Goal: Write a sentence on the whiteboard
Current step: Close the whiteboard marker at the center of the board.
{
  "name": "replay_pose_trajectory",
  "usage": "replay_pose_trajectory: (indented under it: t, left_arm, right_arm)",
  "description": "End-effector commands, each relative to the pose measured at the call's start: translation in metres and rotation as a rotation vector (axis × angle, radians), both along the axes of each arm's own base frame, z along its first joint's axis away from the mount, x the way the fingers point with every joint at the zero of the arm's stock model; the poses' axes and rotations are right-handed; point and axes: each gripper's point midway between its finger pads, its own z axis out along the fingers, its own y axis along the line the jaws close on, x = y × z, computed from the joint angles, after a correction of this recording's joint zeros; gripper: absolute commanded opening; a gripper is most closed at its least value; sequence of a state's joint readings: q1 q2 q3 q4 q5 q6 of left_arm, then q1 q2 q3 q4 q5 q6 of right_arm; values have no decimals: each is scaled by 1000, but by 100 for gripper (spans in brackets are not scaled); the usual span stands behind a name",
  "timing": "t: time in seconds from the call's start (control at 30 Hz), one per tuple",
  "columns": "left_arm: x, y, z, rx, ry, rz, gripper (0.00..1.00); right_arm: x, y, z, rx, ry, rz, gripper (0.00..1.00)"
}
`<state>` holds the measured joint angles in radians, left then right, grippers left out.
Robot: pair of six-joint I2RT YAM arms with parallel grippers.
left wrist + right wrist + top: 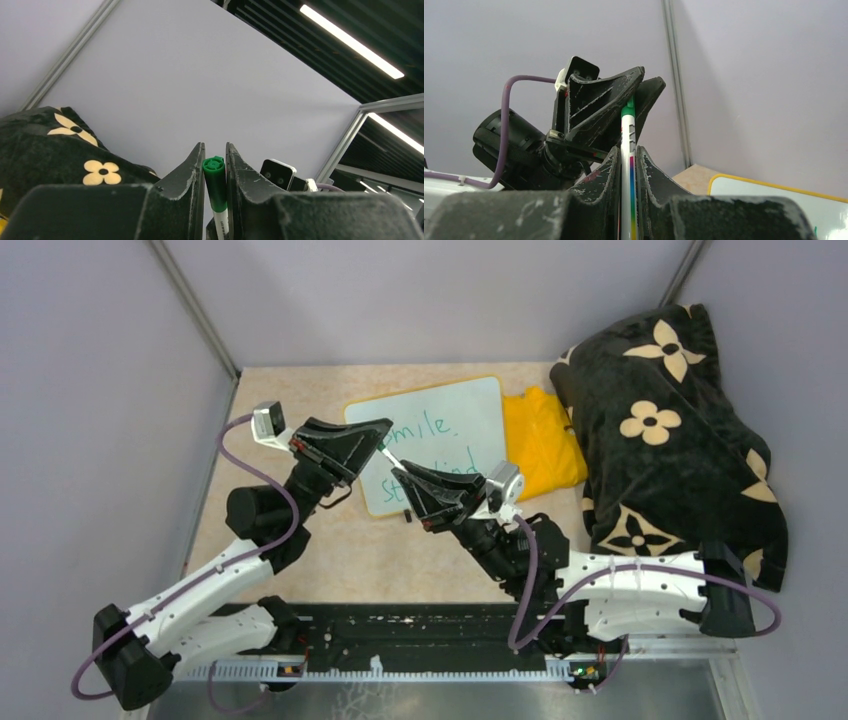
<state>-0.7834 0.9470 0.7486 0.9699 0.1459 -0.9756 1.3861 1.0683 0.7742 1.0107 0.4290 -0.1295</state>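
My left gripper should move from holding only the marker's green end down to the marker's white body before my right gripper opens and takes the marker crosswise.
The whiteboard with its yellow-orange frame lies at the middle back of the table. The sentence is in green, reading "Smile." above a second line partly hidden by the grippers. A white marker with a green end hangs in the air over the board's left part. My left gripper is shut on its green end. My right gripper is shut on its white barrel with the rainbow stripe. A corner of the board shows in the right wrist view.
A yellow cloth lies against the board's right edge. A large black blanket with cream flowers fills the right side. Grey walls close in the table at the back and left. The left arm's wrist is close in front of the right gripper.
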Motion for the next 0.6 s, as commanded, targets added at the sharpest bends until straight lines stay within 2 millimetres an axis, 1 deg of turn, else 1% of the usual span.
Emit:
replay_pose_trajectory:
  t: [0.0,0.03,0.07,0.1,0.13,0.17,0.27,0.4,0.43,0.57]
  left_arm:
    - [-16,-20,-45,99,41,-116,28]
    - [-14,-13,-45,81,45,-85,44]
    - [-14,-7,-44,74,39,-58,57]
    - [-14,-3,-44,78,35,-31,67]
    - [-13,0,-43,82,38,-8,72]
    - [-10,3,-44,86,58,10,76]
    - [-9,11,-41,83,66,49,78]
    - [-13,12,-35,83,36,45,73]
    - [-15,11,-35,86,30,38,71]
    - [-18,10,-32,78,13,25,58]
  right_arm:
    - [-1,3,20,18,-30,2,0]
    - [-1,1,20,17,-30,0,0]
    - [-1,0,19,14,-30,-3,0]
    - [-1,-1,18,11,-29,-5,0]
    - [-1,-2,18,9,-29,-8,0]
    - [0,-3,17,7,-28,-10,0]
    - [0,-4,16,1,-25,-10,0]
    - [-1,-1,12,-3,-19,0,0]
    - [-1,-1,12,-3,-18,1,0]
    - [-1,-1,11,1,-14,6,0]
